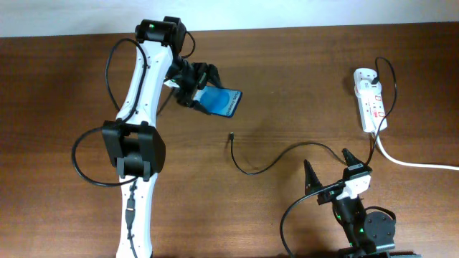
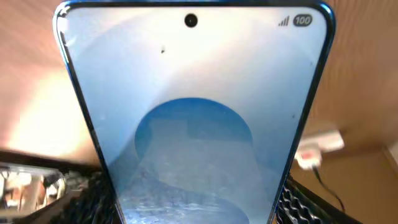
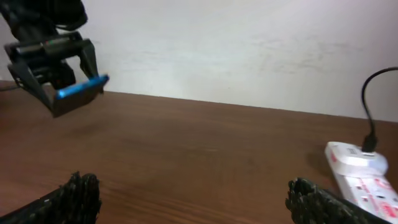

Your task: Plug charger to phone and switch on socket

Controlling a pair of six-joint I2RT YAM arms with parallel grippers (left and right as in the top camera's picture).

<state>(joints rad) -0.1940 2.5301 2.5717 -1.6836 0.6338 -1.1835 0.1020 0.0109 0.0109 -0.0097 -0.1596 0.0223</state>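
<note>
My right gripper is moving toward the phone's loose end (image 1: pixel 227 105), which sticks out past my left gripper. It should go on toward that end (image 1: pixel 233 102) until its open fingers are on both sides of it before it closes.
My left gripper (image 1: pixel 203 87) is shut on the phone (image 1: pixel 224 102), a blue-screened smartphone held above the table at the upper middle. In the left wrist view the phone (image 2: pixel 193 118) fills the frame between my fingers. The charger (image 1: pixel 267 167), a thin black cable, lies on the table; its connector tip (image 1: pixel 231 135) points up at the middle and its other end runs to the socket (image 1: pixel 371 99), a white power strip at the right. My right gripper (image 1: pixel 329 168) is open and empty near the front edge. In the right wrist view (image 3: pixel 193 199) the socket (image 3: pixel 364 171) is at the right and the phone (image 3: pixel 81 88) at the far left.
The socket's thick white lead (image 1: pixel 416 163) runs off the right edge. The left arm (image 1: pixel 140 129) spans the left side of the wooden table (image 1: pixel 301 64). A pale wall (image 3: pixel 249 43) stands behind the table.
</note>
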